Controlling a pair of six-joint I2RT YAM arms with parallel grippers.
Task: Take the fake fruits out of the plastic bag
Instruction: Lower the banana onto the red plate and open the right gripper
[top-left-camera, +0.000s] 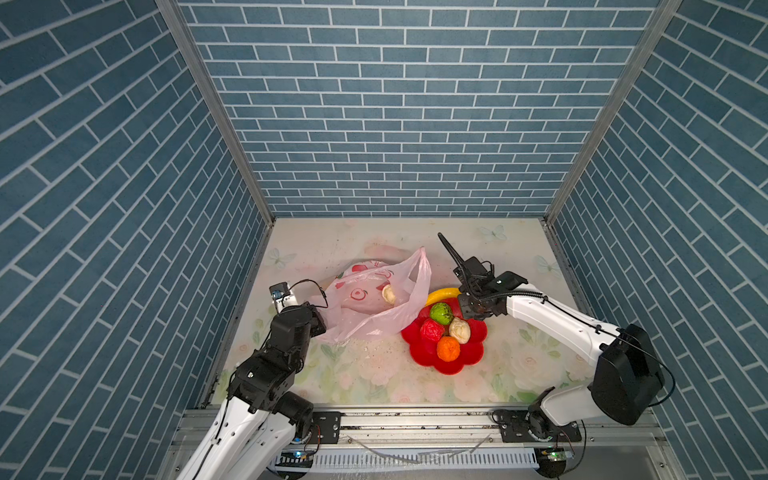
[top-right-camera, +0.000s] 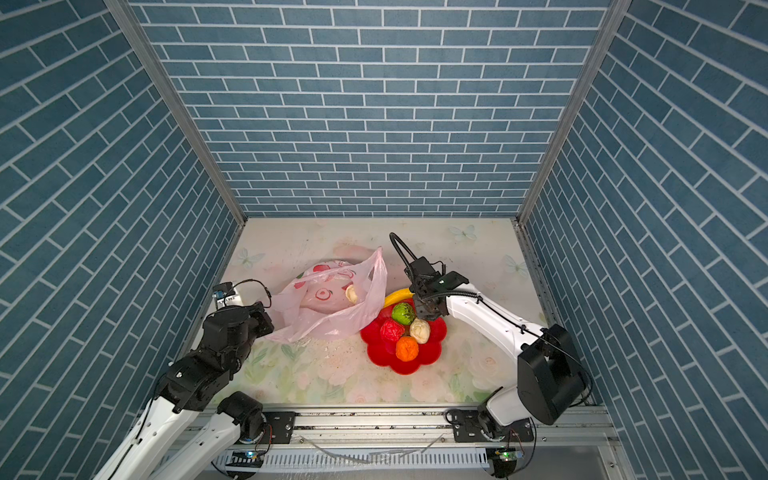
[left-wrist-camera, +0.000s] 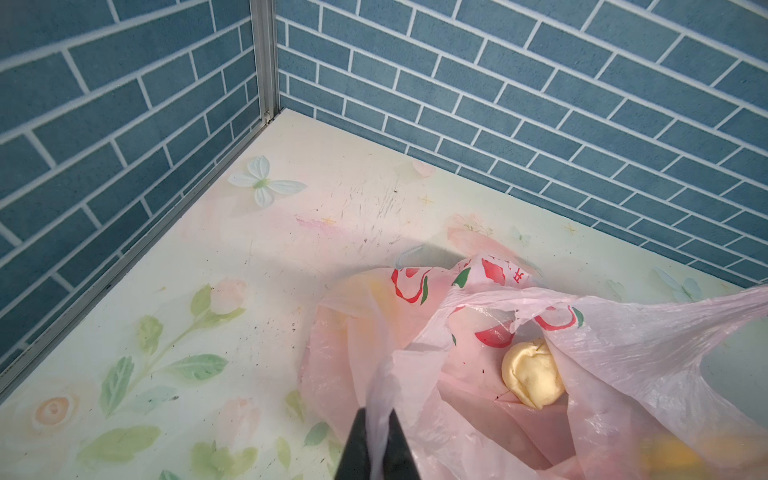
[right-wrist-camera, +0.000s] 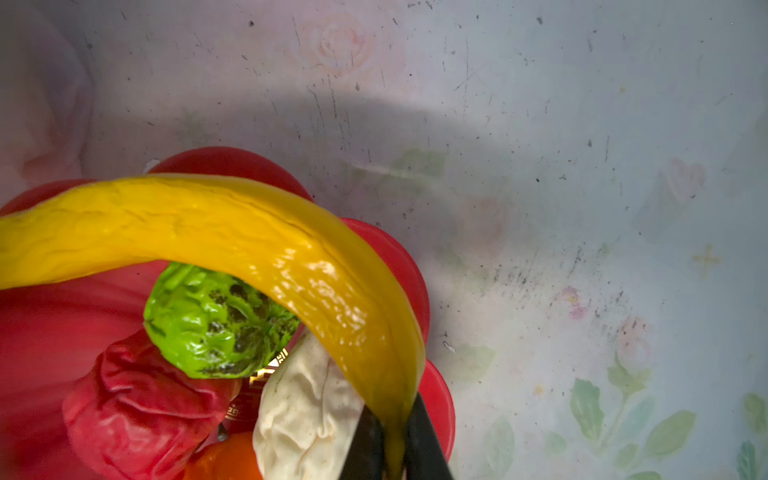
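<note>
I should go on lowering the yellow banana with my right gripper, because it curves along the red dish's back rim. I should let go once the banana rests behind the green fruit.
The pink plastic bag lies crumpled on the table's left, mouth open toward the dish. My left gripper is shut on a twisted strip of its film. One cream bumpy fruit sits inside the bag. My right gripper is shut on one end of the yellow banana, which arches over the back rim of the red dish. On the dish rest a green fruit, a red one, a cream one and an orange one.
Blue brick-pattern walls close the table on three sides, and the back wall runs close behind the bag. The floral tabletop stretches in front of bag and dish. A metal rail borders the near edge.
</note>
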